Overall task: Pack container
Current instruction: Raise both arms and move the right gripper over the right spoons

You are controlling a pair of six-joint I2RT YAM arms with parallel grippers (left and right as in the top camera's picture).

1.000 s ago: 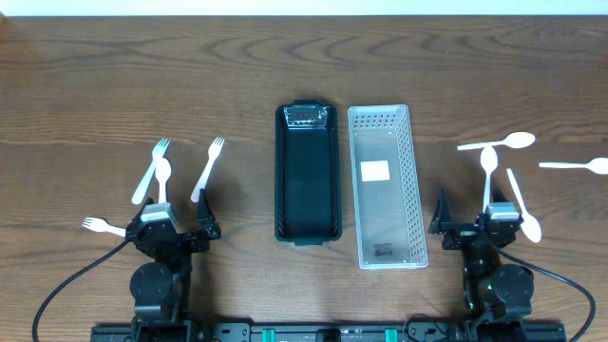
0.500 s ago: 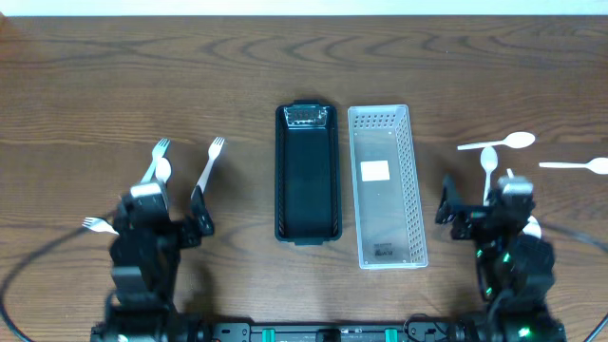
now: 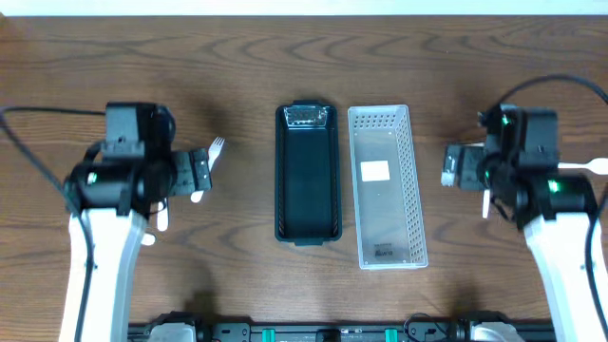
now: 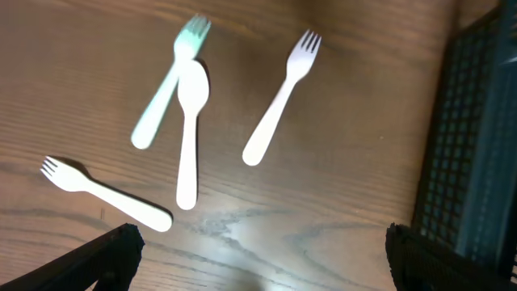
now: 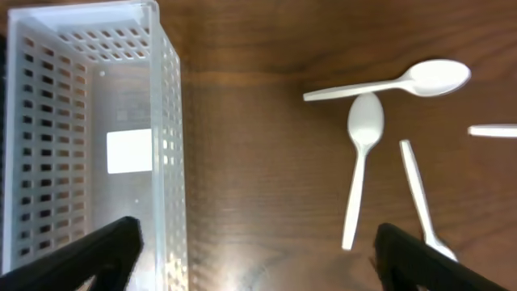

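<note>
The clear basket and the black container have a gap between them, so my right gripper should push the basket's outside toward the container before it takes a spoon.
A black container and a clear perforated basket lie side by side at the table's middle. My left gripper hangs open and empty above white plastic cutlery. The left wrist view shows three forks and a spoon, with the open jaws below them and the black container at the right. My right gripper is open and empty. The right wrist view shows its jaws between the basket and three white spoons.
Another white spoon lies at the far right edge; its handle tip shows in the right wrist view. Both arms hide most of the cutlery in the overhead view. The tabletop is dark wood.
Both arms have risen from the front edge and moved forward. The left now hangs over the forks, the right between the basket and the spoons. No object has moved.
</note>
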